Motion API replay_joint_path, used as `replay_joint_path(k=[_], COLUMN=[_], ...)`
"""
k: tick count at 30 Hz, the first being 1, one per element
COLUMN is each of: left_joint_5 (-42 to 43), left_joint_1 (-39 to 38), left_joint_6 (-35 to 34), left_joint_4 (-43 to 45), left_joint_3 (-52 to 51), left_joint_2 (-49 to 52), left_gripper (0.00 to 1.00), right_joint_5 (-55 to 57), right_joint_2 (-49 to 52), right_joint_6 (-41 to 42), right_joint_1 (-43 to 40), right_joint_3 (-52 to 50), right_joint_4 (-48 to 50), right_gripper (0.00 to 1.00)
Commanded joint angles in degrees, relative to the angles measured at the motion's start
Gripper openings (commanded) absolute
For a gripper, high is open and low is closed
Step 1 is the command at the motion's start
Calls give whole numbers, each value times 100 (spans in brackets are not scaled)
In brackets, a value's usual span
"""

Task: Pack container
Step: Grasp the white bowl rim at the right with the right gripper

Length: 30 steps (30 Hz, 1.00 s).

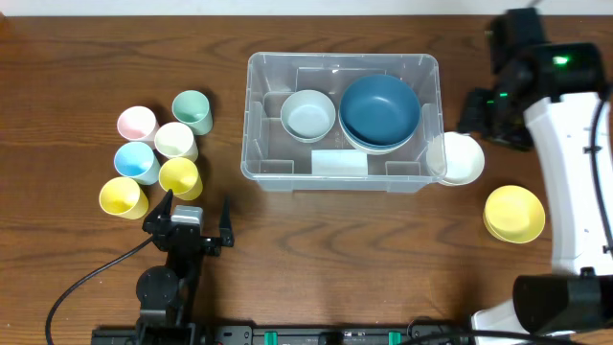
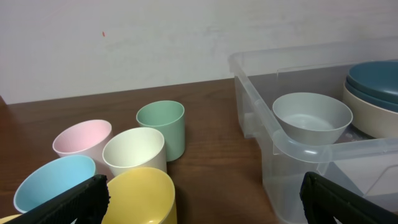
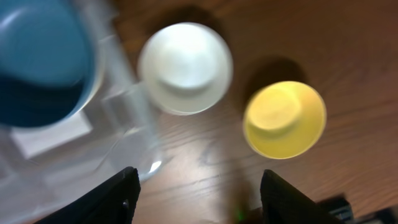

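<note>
I keep lowering my right gripper between the white bowl and the yellow bowl, because the gap there is open, until its fingers are on both sides of the white bowl's rim.
The container is a clear plastic bin in the middle of the table. Inside it sit a grey bowl and a blue bowl stacked on a cream one. A white bowl rests on the table against the bin's right end, and a yellow bowl lies further right. My right gripper hovers open above the table beside the white bowl and the yellow bowl, holding nothing. My left gripper is open and empty, hovering above the table between the cups and the bin.
Several cups cluster at the left: pink, green, white, light blue and two yellow ones. The nearer yellow cup stands just by my left finger. A pale label lies on the bin's floor.
</note>
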Motion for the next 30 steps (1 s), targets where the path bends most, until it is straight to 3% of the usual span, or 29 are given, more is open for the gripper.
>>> replay_joint_path(k=[1,18,26,30], left_joint_5=[105,105,105,105], left_joint_1=[28,28,28,28], left_joint_6=[15,15,15,15], left_joint_4=[-205,-205,-205,-205], left_joint_3=[-87,-87,-87,-87], left_joint_2=[-35,-35,-35,-35], left_gripper=[98,98,98,98], right_joint_5=[-70,-907,-955,-1064], right_joint_2=[-76,-74,-44,-42], right_joint_6=[-94,-197,-103,-42], right_joint_1=[-463,-1193,-1213,-1213], right_joint_3=[-387,-4210,-5036,-5191], right_joint_4=[223,4111,5421,5740], right_gripper=[64,59,49,37])
